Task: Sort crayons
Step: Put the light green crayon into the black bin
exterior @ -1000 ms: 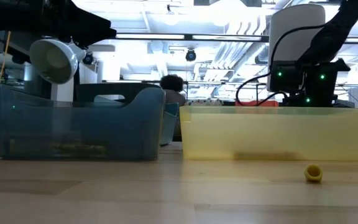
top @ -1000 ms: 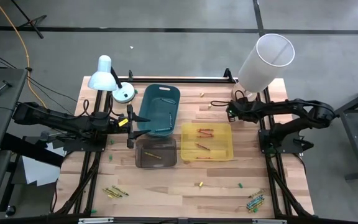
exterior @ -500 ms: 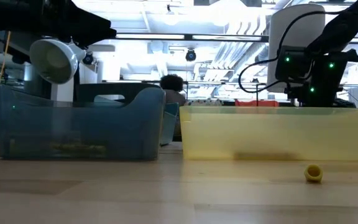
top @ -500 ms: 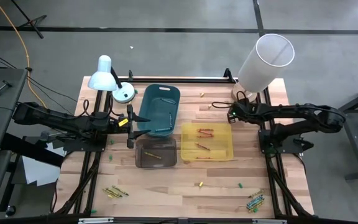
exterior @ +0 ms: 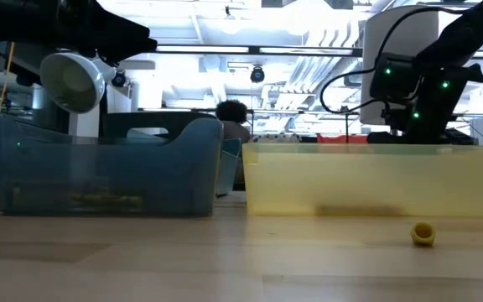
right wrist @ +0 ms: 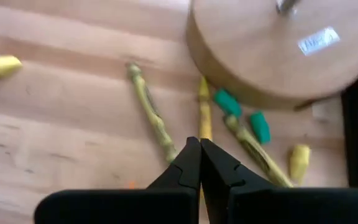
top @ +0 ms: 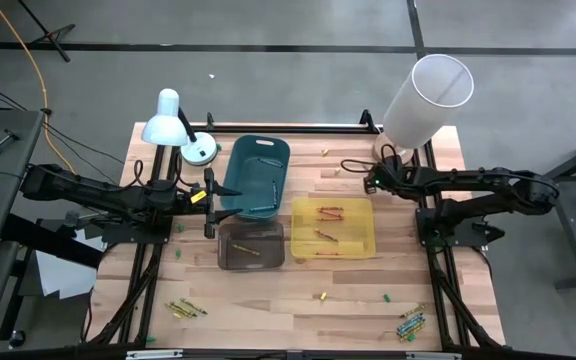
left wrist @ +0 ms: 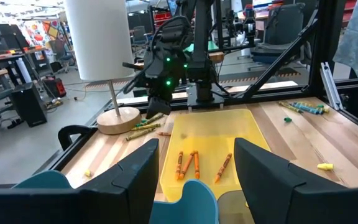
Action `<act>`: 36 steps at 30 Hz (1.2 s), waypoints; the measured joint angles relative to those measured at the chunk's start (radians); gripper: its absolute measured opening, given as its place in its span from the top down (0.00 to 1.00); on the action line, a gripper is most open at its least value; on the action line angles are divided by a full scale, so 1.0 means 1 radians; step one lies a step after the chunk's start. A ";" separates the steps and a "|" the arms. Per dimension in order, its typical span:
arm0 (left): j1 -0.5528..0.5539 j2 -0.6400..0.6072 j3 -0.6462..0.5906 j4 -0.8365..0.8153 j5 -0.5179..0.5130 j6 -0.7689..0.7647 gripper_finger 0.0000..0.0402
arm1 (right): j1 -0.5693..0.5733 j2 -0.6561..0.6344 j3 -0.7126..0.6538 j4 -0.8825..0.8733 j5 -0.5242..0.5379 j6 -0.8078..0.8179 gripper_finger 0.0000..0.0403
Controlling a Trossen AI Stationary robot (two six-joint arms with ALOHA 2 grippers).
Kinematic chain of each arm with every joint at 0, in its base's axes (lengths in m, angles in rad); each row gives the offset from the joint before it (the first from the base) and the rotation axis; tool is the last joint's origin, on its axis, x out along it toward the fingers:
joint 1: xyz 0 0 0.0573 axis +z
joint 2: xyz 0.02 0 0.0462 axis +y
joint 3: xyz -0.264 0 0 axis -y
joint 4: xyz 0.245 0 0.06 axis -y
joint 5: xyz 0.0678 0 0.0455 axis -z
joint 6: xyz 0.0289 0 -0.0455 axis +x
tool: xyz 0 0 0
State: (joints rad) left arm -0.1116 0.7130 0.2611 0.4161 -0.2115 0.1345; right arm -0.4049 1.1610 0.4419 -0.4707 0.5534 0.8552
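Observation:
The yellow crayon [right wrist: 204,102] by the lamp base is under my right gripper's closed fingers, so I should open them and close them around its body [right wrist: 205,127] before lifting.
My right gripper [top: 370,181] [right wrist: 199,149] is shut, pointing down at several yellow and olive crayons [right wrist: 204,112] that lie on the table against the wooden lamp base [right wrist: 281,50] at the far right. Red and orange crayons [top: 328,213] lie in the yellow bin [top: 363,250]. One crayon [top: 246,249] lies in the dark clear bin [top: 226,262]. More crayons lie at the near left [top: 185,308] and near right [top: 411,324]. My left gripper [top: 208,202] [left wrist: 194,186] is open and empty beside the teal bin [top: 258,150]. My right gripper's shut fingertips [right wrist: 191,155] stand over the near end of a yellow crayon [right wrist: 204,134], coming from above. The fingers hide that end, so I cannot tell whether they touch it.
A white desk lamp [top: 173,122] stands at the far left and a lamp with a white cylinder shade [top: 426,98] at the far right. Small green bits [right wrist: 229,102] and yellow pieces [top: 321,296] lie loose. Black frame rails run along both table sides.
My right gripper has risen a little beside the lamp base while its arm has stretched out flatter. It stays above the crayons there.

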 joint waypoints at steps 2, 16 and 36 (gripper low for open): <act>0.000 0.000 0.000 0.000 0.000 0.000 0.51 | 0.000 0.004 0.000 0.032 0.025 -0.010 1.00; 0.000 0.000 0.000 0.000 0.000 -0.002 0.51 | -0.010 0.193 0.001 0.052 0.057 0.038 0.66; 0.000 0.000 0.000 0.000 0.000 -0.002 0.51 | -0.068 0.264 0.006 0.109 -0.010 0.036 0.84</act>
State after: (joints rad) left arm -0.1120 0.7132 0.2611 0.4160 -0.2117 0.1322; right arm -0.4728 1.4250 0.4477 -0.3622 0.5431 0.8914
